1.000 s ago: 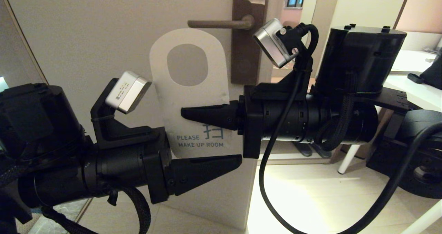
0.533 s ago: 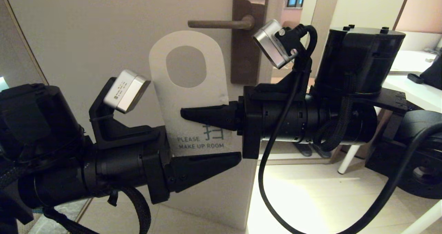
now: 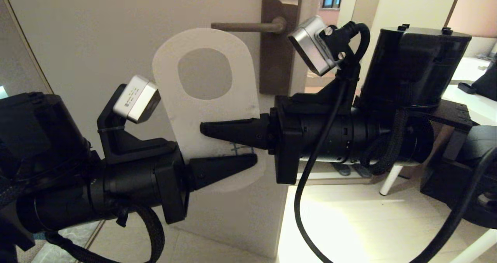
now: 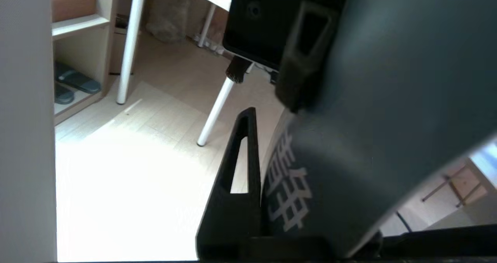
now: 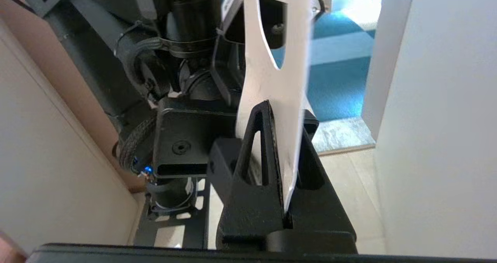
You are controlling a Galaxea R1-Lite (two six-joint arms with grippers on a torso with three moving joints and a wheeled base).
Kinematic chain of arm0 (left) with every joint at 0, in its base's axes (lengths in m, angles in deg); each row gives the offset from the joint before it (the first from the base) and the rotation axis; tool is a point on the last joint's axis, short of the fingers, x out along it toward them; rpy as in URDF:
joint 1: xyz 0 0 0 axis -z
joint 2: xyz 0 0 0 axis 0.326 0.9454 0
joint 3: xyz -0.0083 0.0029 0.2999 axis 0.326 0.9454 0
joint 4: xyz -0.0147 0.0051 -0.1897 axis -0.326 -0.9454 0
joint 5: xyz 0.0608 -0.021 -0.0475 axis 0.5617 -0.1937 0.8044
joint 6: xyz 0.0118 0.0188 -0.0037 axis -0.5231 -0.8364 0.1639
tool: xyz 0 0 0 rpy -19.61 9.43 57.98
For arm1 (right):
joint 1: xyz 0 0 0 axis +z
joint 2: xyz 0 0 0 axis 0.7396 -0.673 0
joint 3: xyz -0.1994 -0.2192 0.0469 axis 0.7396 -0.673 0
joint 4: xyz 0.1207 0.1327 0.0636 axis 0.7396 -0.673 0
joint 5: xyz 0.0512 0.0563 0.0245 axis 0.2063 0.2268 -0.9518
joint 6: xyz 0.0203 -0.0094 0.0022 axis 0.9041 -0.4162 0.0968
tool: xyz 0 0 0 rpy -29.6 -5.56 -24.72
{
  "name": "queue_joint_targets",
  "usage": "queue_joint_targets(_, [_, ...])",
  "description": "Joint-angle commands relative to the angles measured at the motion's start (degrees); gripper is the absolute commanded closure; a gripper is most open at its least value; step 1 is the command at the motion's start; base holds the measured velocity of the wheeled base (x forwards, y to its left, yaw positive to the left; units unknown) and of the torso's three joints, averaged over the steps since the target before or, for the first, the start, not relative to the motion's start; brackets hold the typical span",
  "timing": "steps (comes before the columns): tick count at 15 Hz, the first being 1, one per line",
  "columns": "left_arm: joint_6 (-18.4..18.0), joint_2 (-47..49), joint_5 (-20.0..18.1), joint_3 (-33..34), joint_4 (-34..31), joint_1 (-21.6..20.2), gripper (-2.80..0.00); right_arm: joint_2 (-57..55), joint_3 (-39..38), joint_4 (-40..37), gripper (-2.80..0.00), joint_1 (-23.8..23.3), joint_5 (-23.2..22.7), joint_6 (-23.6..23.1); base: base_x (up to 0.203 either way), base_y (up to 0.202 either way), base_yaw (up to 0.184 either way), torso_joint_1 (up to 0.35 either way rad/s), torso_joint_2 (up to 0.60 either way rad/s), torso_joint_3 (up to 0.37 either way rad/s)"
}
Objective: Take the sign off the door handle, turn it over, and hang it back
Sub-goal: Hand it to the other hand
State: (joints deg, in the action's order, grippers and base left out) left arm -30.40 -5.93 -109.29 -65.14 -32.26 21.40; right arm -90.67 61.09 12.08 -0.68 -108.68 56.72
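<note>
I should keep my left gripper closed on the sign's lower end (image 3: 235, 180) and back my right gripper off before turning the sign, because my right gripper is pinning the sign's edge (image 3: 257, 110).
The sign (image 3: 194, 115) is off the door handle (image 3: 244, 26) and hangs in the air just below it, white side toward me, its top tilted left. My right gripper (image 3: 204, 130) is shut on the sign's right edge at mid-height; the right wrist view shows the sign (image 5: 279, 80) pinched between the jaws (image 5: 287, 109). My left gripper (image 3: 252, 161) is at the sign's lower end, one finger in front of the white face. In the left wrist view the slate-blue side (image 4: 369, 119) sits beside one finger (image 4: 252, 146) with a thin gap; the other finger is hidden.
The beige door (image 3: 97, 41) fills the left and middle, with the bronze backplate (image 3: 277, 61) near its right edge. Right of the door edge are light floor, a white table (image 3: 466, 100) and its leg (image 3: 388, 177).
My left gripper has risen from below the sign onto its lower end, covering the "make up room" text. The sign's top has tilted left and my right arm shifted slightly right.
</note>
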Motion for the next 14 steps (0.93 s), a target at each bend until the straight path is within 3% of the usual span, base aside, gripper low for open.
queue_joint_targets(1, [0.0, -0.4, -0.2, 0.0, 0.5, 0.0, 0.0, 0.1, -0.1, 0.0, 0.0, 0.0, 0.0, 0.1, 0.0, 0.0, 0.0, 0.0, 0.0, 0.0])
queue_joint_targets(7, [0.0, -1.1, -0.2, 0.3, 0.5, 0.4, 0.0, 0.3, -0.9, 0.1, 0.0, 1.2, 0.3, 0.0, 0.0, 0.0, 0.0, 0.0, 0.0, 0.0])
queue_joint_targets(8, [0.0, -1.3, -0.2, 0.6, 0.5, 0.4, 0.0, 0.6, -1.2, 0.1, -2.8, 1.2, 0.4, -0.1, 0.0, 0.0, 0.0, 0.0, 0.0, 0.0])
queue_joint_targets(14, [0.0, -1.6, -0.2, 1.1, 0.5, 0.4, 0.0, 1.4, -3.2, 0.1, -2.8, 1.1, 0.4, 0.0, 0.0, 0.0, 0.0, 0.0, 0.0, 0.0])
